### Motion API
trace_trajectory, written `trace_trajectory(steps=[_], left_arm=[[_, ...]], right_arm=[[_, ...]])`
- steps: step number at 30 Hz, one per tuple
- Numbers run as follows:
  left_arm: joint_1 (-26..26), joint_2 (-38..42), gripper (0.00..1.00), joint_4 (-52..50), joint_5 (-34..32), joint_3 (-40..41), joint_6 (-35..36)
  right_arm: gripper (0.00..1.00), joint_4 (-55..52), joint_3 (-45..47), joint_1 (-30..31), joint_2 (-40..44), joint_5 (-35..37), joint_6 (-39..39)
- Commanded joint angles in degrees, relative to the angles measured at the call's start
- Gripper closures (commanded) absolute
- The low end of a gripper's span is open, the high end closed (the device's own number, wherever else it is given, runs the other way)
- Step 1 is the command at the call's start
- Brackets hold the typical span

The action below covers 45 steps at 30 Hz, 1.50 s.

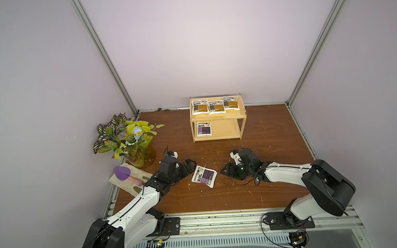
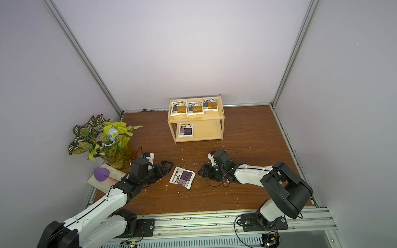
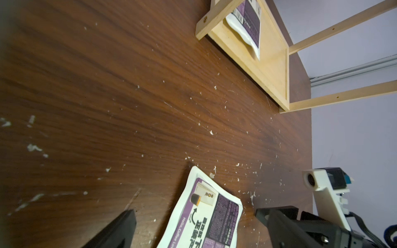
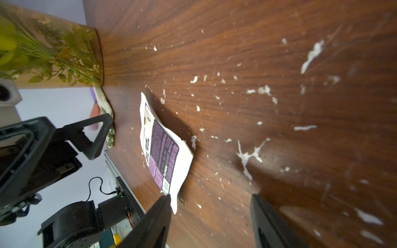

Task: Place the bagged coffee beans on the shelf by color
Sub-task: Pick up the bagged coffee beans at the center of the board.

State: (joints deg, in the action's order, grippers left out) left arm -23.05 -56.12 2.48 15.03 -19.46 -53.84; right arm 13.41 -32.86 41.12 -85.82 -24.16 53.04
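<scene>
The loose purple bag's white edge (image 4: 183, 177) stands up before my right gripper's open fingers, so I should go on moving in until they straddle that edge (image 1: 214, 180) before they close.
The shelf (image 1: 215, 117) stands at the back of the table. Its top board carries three orange-brown bagged coffee beans (image 1: 216, 107), and its lower board (image 3: 272, 70) holds one purple bag (image 1: 204, 129). Another purple bag (image 1: 204, 176) (image 2: 182, 176) lies flat on the table between the two arms. My left gripper (image 1: 190, 169) (image 3: 197, 216) is open, low at the bag's left edge, and the bag (image 3: 206, 214) lies just beyond its fingertips. My right gripper (image 1: 227, 172) (image 4: 211, 199) is open just right of the bag, with one fingertip (image 4: 165, 201) at the bag's corner (image 4: 163, 146).
A glass vase with a leafy plant (image 1: 138, 155) stands at the left. In front of it, a purple trowel (image 1: 123, 174) lies on a folded cloth (image 1: 130, 181). White crumbs dot the brown table (image 1: 275, 148). Walls close in on three sides.
</scene>
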Motion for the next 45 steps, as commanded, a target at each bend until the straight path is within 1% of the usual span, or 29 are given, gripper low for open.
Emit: trace_trajectory(steps=[1,6,13,21,25,31,35,43,45], left_arm=[[-0.8,-0.5,0.01,2.1,2.2,1.5,-0.2],[-1.8,-2.3,0.01,5.6,4.6,3.7,-1.2],[-6.0,-6.2,0.01,9.7,5.1,3.7,-2.0],[-11.0,-9.3,0.00,13.8,4.6,3.1,-3.4],[-11.2,-9.2,0.00,14.0,3.9,3.5,-3.8],[-11.2,-8.4,0.00,13.3,3.1,3.5,-3.6],[-11.2,-8.6,0.01,13.4,3.0,3.3,-3.6],[-11.2,-8.0,0.00,11.5,2.2,1.6,-2.6],[-11.2,-7.9,0.01,10.9,2.0,1.0,-2.2]], right_arm=[[0.35,2.2,0.2,1.4,0.1,-4.0,-1.1],[0.35,6.6,1.1,3.4,-2.5,-5.5,1.5],[0.35,13.0,1.3,5.7,-6.2,-5.8,5.8],[0.36,22.7,1.9,5.8,-11.8,-6.0,11.3],[0.39,27.1,1.9,5.7,-14.5,-6.6,13.4],[0.47,27.8,3.2,5.7,-13.9,-6.5,13.3],[0.55,29.1,4.6,5.4,-13.7,-6.7,13.7],[0.85,32.2,6.1,5.0,-13.6,-6.9,14.8],[0.90,32.7,6.3,4.8,-13.5,-6.9,14.9]])
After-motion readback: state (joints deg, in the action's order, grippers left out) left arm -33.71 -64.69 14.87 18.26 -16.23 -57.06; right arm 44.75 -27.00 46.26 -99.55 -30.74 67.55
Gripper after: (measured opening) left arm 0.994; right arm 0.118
